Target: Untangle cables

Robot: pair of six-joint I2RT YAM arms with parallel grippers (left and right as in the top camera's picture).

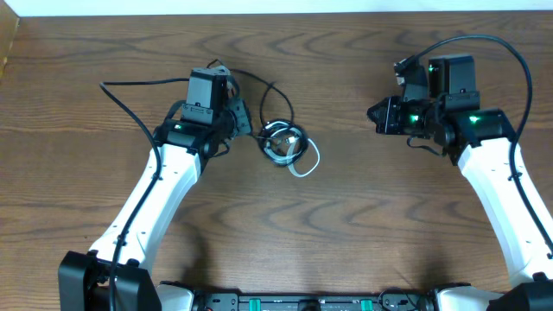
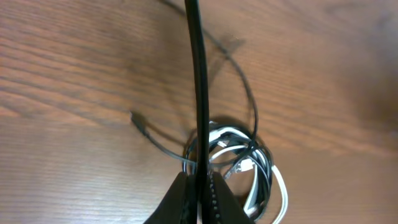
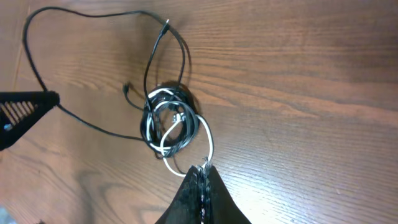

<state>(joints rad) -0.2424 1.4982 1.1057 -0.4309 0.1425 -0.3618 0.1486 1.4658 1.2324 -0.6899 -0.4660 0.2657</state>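
The black cable in my left gripper goes into the coiled bundle, so my left gripper should hold the bundle while my right gripper pulls on the white loop.
The cables lie as a small black and white bundle on the wooden table, between the two arms. My left gripper is just left of the bundle and shut on the black cable, which curves from between its jaws round into the bundle. A white cable loop sticks out at the bundle's lower right. My right gripper hovers well to the right, shut and holding nothing. In the right wrist view the white loop appears just beyond its tip.
A loose loop of the thin black cable arcs behind the bundle, ending in a small plug. The left gripper's fingers show at the left edge of the right wrist view. The table's left edge and far edge bound the workspace.
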